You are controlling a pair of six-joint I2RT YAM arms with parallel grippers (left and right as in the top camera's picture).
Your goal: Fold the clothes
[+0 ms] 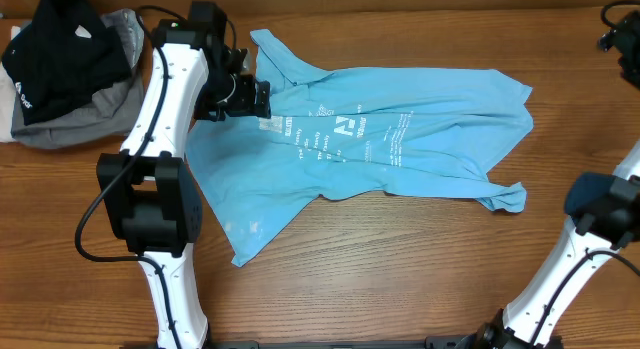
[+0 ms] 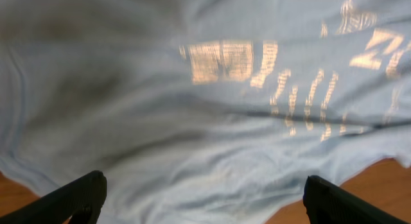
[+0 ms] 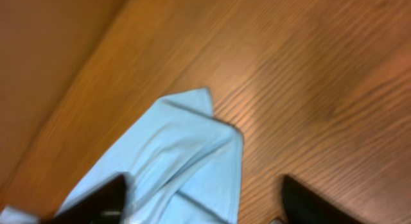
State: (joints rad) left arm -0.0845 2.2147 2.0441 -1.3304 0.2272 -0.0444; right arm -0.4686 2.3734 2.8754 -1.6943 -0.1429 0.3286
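Observation:
The T-shirt's front corner [image 1: 504,197] on my right gripper's side is bunched up, so next my right gripper pulls it out [image 1: 440,257] toward the arm bases before I fold.
The clothes, a light sky-blue T-shirt [image 1: 400,139] with white lettering, lies spread and wrinkled across the middle of the table. My left gripper [image 1: 258,97] hovers over the shirt's left part near the lettering. In the left wrist view it [image 2: 205,208] is open, with blue fabric [image 2: 192,134] below and between the fingers. My right gripper [image 1: 618,39] is at the far right edge, only partly in view. In the right wrist view it [image 3: 204,189] is open above a folded corner of the shirt [image 3: 186,153], holding nothing.
A black garment with a small white logo [image 1: 60,49] lies on a grey garment [image 1: 90,124] at the back left. The wooden table [image 1: 400,279] shows bare in front of the shirt. The arm bases stand at front left and front right.

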